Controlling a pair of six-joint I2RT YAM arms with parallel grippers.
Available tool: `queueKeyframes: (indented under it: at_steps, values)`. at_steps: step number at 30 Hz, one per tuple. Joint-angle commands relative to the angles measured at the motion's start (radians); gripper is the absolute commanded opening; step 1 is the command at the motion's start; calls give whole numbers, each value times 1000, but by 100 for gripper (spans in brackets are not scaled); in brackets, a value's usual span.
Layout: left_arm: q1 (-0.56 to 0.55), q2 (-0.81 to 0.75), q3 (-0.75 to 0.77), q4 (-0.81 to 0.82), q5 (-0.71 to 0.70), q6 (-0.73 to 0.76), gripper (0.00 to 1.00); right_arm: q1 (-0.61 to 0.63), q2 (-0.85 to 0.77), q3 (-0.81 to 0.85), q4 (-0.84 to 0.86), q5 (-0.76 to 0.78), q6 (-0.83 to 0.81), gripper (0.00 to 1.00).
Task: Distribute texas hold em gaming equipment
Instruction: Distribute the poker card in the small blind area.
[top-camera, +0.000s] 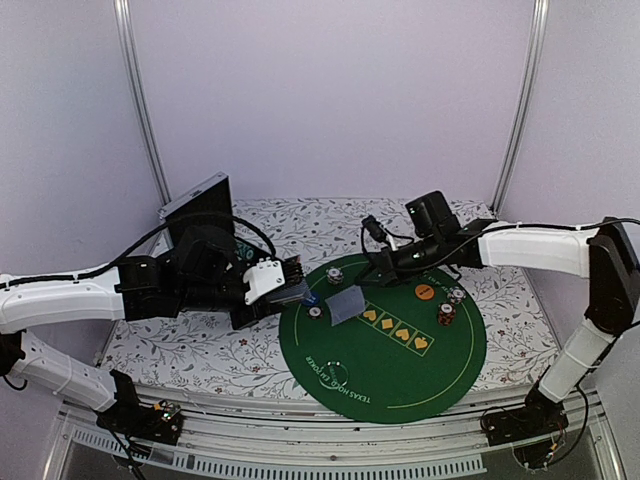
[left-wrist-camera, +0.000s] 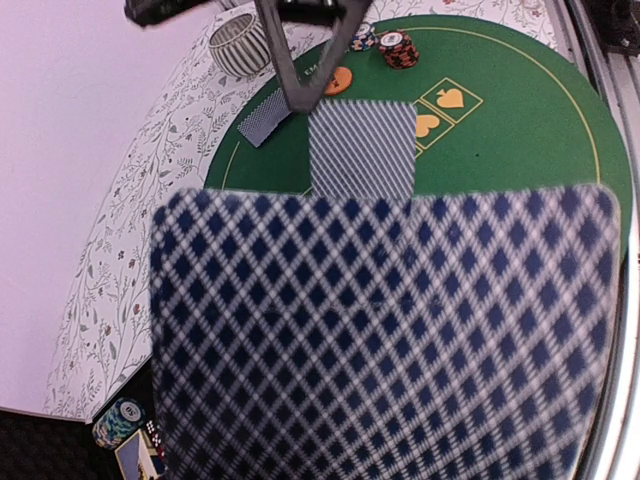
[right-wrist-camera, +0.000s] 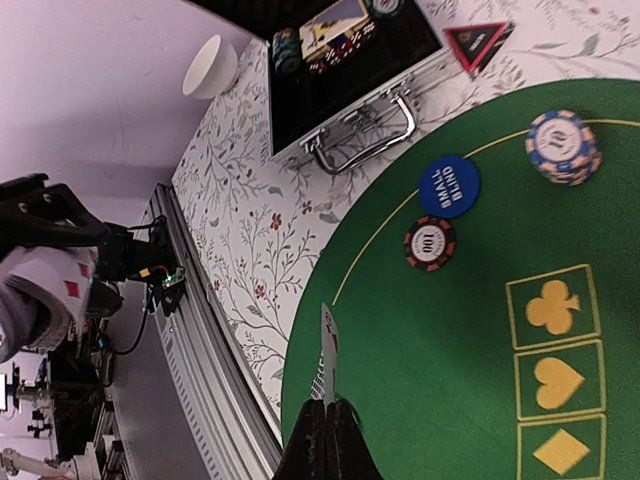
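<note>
I keep lowering my right gripper toward the green mat's rim (top-camera: 300, 345) in front of the blue disc and let go there, because that rim is free for the single card (top-camera: 346, 304).
A deck of blue-patterned playing cards (left-wrist-camera: 385, 340) fills the left wrist view and hides that gripper's fingers. In the top view my left gripper (top-camera: 290, 293) holds it at the left rim of the green mat (top-camera: 400, 370). My right gripper (right-wrist-camera: 328, 405) is shut on a single card (right-wrist-camera: 328, 350), seen edge-on here and as a grey rectangle (top-camera: 345, 303) above the mat. Another card (left-wrist-camera: 262, 118) lies at the mat's far edge. Striped chip stacks (right-wrist-camera: 563, 146) (top-camera: 446, 314), a "100" chip (right-wrist-camera: 430, 243), a blue disc (right-wrist-camera: 448, 186) and an orange disc (top-camera: 424, 291) sit on the mat. The black triangle (right-wrist-camera: 477, 42) lies on the cloth.
The open aluminium case (right-wrist-camera: 350, 70) stands at the back left on the floral cloth (top-camera: 170, 350), with chips inside. A ribbed grey cup (left-wrist-camera: 240, 45) stands behind the mat near the right arm. A pale cup (right-wrist-camera: 212, 66) sits beside the case. A metal rail (top-camera: 330, 440) runs along the near edge.
</note>
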Motion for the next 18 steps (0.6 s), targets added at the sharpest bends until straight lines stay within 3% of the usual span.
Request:
queueKeyframes:
  at_steps: [1, 7, 18]
  values:
    - [12, 0, -6, 22, 13, 3, 42, 82, 148, 8, 225, -142, 46, 2]
    - [16, -3, -7, 21, 14, 3, 42, 111, 313, 50, 335, -218, 107, 2]
    - [16, -4, -9, 22, 18, 3, 42, 148, 467, 116, 462, -260, 205, 2]
